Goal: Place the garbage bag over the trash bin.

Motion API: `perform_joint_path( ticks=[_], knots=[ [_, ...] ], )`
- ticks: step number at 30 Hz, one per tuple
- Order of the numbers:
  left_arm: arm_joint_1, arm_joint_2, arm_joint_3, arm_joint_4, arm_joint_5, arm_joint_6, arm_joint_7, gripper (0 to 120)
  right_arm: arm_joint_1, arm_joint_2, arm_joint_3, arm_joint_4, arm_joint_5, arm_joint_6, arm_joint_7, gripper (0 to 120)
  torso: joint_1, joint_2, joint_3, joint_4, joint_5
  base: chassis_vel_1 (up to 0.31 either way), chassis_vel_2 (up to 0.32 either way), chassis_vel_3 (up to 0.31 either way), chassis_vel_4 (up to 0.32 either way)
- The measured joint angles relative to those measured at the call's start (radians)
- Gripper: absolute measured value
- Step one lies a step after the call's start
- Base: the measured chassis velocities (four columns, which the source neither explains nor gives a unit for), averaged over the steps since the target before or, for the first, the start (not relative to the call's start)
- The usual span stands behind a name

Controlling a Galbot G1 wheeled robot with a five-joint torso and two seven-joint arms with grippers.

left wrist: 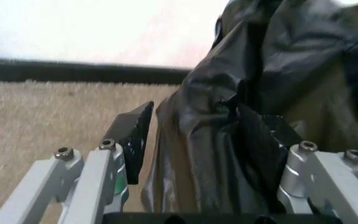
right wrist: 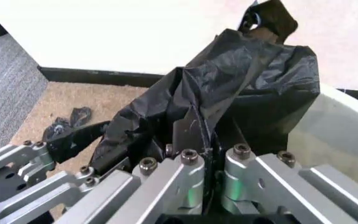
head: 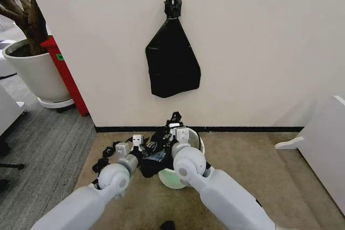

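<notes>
I expect the garbage bag [head: 153,164] to spread out across the bin's top when I pull its edge sideways, as it lies bunched in loose, limp folds [head: 159,140].
The cream-white trash bin [head: 173,179] stands on the carpet close to the wall; its rim and inner wall [right wrist: 344,116] show beside my right gripper. The glossy black garbage bag [head: 156,157] is bunched over the bin's left side and rises to a peak. My right gripper [head: 176,127] is above the bin, shut on a fold of the garbage bag [right wrist: 241,79], its fingers [right wrist: 209,128] close together. My left gripper [head: 143,144] is at the bin's left, its fingers [left wrist: 196,108] partly open with the garbage bag [left wrist: 229,121] draped between them and over one finger.
A knotted black bag bundle [head: 171,60] hangs from a wall hook above the bin. A large white plant pot [head: 35,74] and a red panel [head: 67,76] stand at the far left. White furniture [head: 323,144] is on the right. Black scraps [head: 105,161] lie on the carpet at left.
</notes>
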Motion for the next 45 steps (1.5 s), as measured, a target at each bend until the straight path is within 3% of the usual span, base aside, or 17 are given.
perform_joint_path(
  ticks=[8, 12, 16, 22, 27, 37, 45],
  knots=[
    [-0.031, -0.014, 0.005, 0.006, -0.021, 0.144, -0.008, 51, -0.002, -0.005, 0.000, 0.005, -0.012, 0.011, -0.016, 0, 0.000, 0.000, 0.000, 0.0000, 0.0000, 0.000, 0.000, 0.000, 0.000],
    [-0.036, -0.022, 0.010, 0.007, -0.017, 0.176, -0.001, 47, 0.000, -0.009, 0.000, 0.006, -0.015, 0.015, -0.020, 0, 0.000, 0.000, 0.000, 0.0000, 0.0000, 0.000, 0.000, 0.000, 0.000],
    [-0.037, -0.025, 0.011, 0.012, -0.013, 0.177, 0.001, 40, -0.001, -0.011, 0.000, 0.007, -0.019, 0.019, -0.024, 0, 0.000, 0.000, 0.000, 0.0001, 0.0000, 0.000, 0.000, 0.000, 0.000],
    [-0.031, -0.026, 0.009, 0.012, -0.007, 0.174, -0.003, 15, -0.005, -0.010, 0.000, 0.009, -0.027, 0.025, -0.025, 0, 0.000, 0.000, 0.000, 0.0000, 0.0000, 0.000, 0.000, 0.000, 0.000],
    [-0.023, -0.025, 0.007, 0.011, 0.001, 0.166, -0.003, 3, -0.004, -0.007, -0.002, 0.009, -0.027, 0.026, -0.025, 0, 0.000, 0.000, 0.000, 0.0001, 0.0001, 0.000, 0.000, 0.000, 0.000],
    [-0.007, -0.022, -0.005, 0.000, 0.028, 0.122, -0.022, 3, -0.008, -0.014, -0.005, 0.028, -0.026, 0.029, -0.021, 0, 0.000, 0.000, 0.000, 0.0001, -0.0002, 0.000, 0.000, 0.000, 0.000],
    [0.042, -0.011, -0.075, -0.042, 0.071, 0.110, -0.046, 3, -0.022, -0.051, 0.005, 0.067, -0.025, 0.031, -0.021, 0, 0.000, 0.000, 0.000, 0.0001, 0.0000, 0.000, 0.000, 0.000, 0.000]
  ],
)
